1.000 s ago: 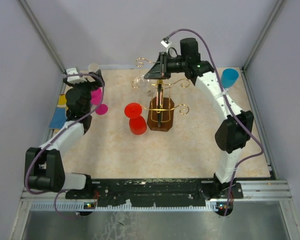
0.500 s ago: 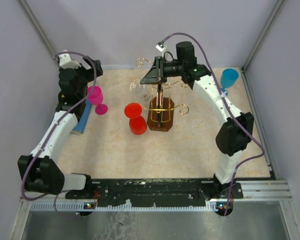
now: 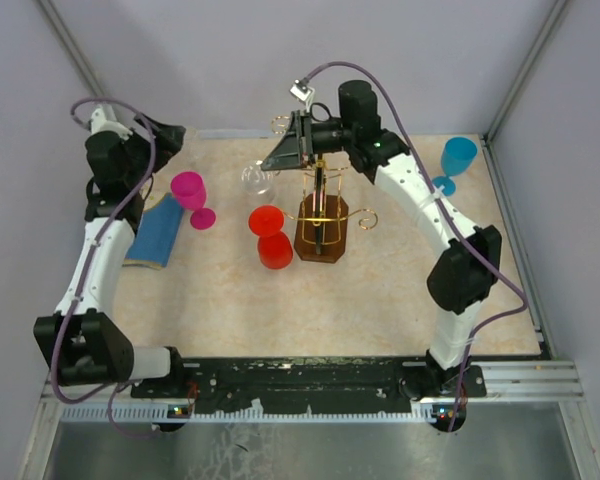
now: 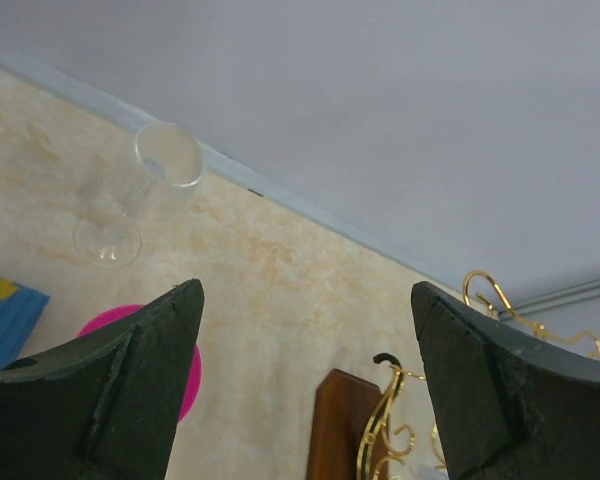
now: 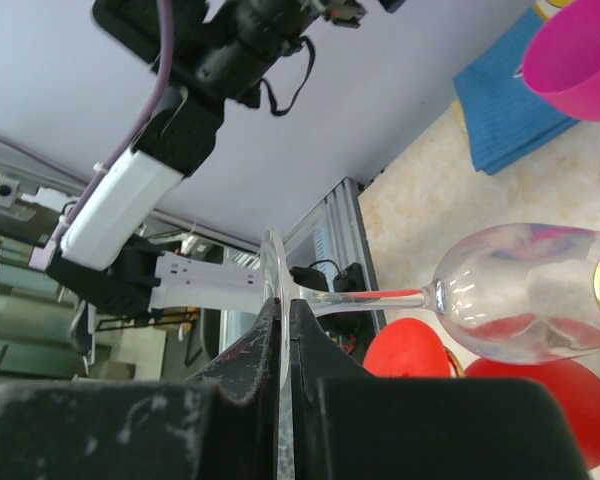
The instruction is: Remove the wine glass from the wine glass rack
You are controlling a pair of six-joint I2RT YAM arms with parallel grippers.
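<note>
The foot (image 5: 274, 272) the clear wine glass must stand on is pinched by my right gripper, so next my left gripper takes hold of the bowl (image 5: 520, 290) and sets the glass upright.
The wine glass rack (image 3: 321, 212), gold wire on a dark brown wooden base, stands mid-table. It also shows in the left wrist view (image 4: 384, 430). My right gripper (image 3: 280, 155) is shut on the foot of a clear wine glass (image 3: 256, 180). It holds the glass upside down in the air, just left of the rack and apart from its arms. In the right wrist view the jaws (image 5: 285, 300) pinch the foot disc, and the bowl (image 5: 520, 290) points away. My left gripper (image 3: 168, 135) is open and empty, raised at the back left (image 4: 305, 300).
A red goblet (image 3: 270, 236) stands left of the rack base. A pink goblet (image 3: 192, 195) and a blue cloth (image 3: 155, 232) are at the left. A blue goblet (image 3: 458, 158) is at the back right. A second clear glass (image 4: 140, 190) stands near the back wall.
My right gripper has carried the clear wine glass leftward, off the rack's arms. My left arm has risen and swung back left, away from the pink goblet.
</note>
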